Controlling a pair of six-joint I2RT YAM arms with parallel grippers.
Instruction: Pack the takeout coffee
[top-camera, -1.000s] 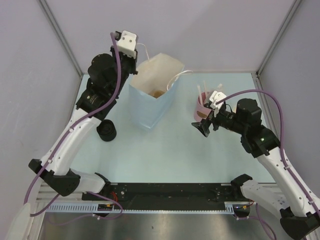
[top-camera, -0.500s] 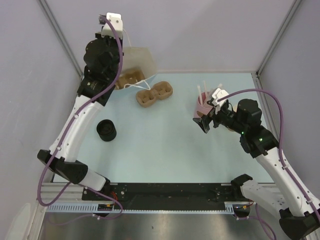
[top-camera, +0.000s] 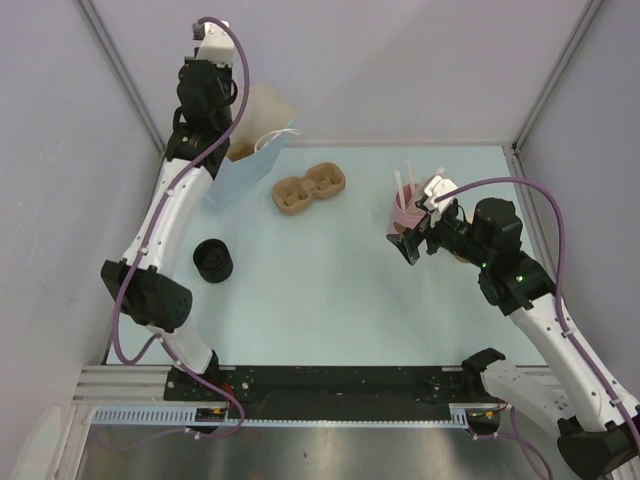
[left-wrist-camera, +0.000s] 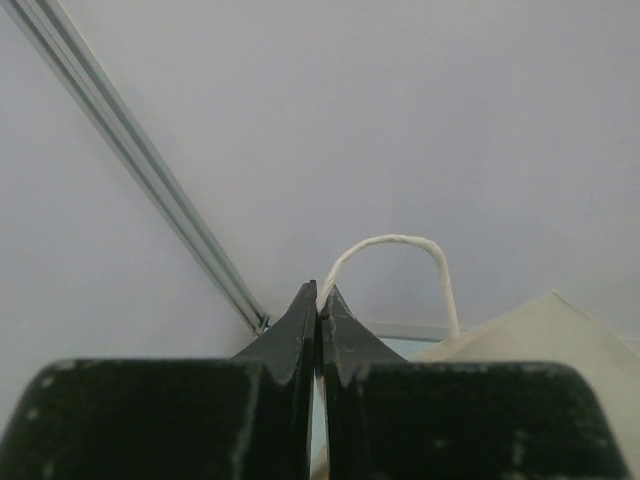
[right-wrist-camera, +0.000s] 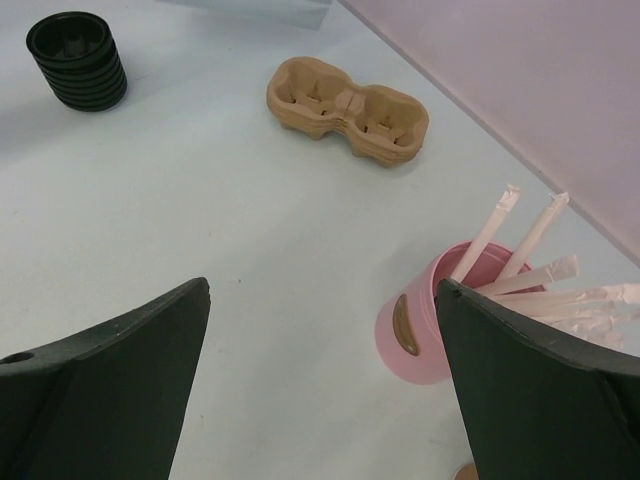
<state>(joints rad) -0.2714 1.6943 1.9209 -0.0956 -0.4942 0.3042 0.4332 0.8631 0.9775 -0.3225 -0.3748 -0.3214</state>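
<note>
My left gripper keeps moving the paper bag to the clear far corner (left-wrist-camera: 264, 324) until it stands upright, because the bag hangs by its white cord handle (left-wrist-camera: 392, 240) beside that corner.
I cannot make out the takeout coffee cup in any view. A stack of black lids (top-camera: 212, 259) (right-wrist-camera: 78, 60) stands on the table at the left. My left gripper (left-wrist-camera: 319, 290) is raised in the far left corner, shut on the white cord handle (left-wrist-camera: 400, 245) of a light blue paper bag (top-camera: 240, 172) (left-wrist-camera: 545, 335). The bag hangs tilted against the back wall, and something tan (top-camera: 240, 152) shows in its mouth. My right gripper (top-camera: 410, 246) (right-wrist-camera: 322, 290) hovers wide open just in front of the pink cup, holding nothing.
A tan pulp two-cup carrier (top-camera: 311, 188) (right-wrist-camera: 347, 110) lies on the table right of the bag. A pink cup of wrapped straws (top-camera: 404, 207) (right-wrist-camera: 430, 325) stands at the right, with a tan rim (right-wrist-camera: 463, 472) peeking out beside it. Walls close in at the back and sides.
The left arm has swung the bag left and back to the far left corner, uncovering the two-cup carrier. The right arm has barely moved.
</note>
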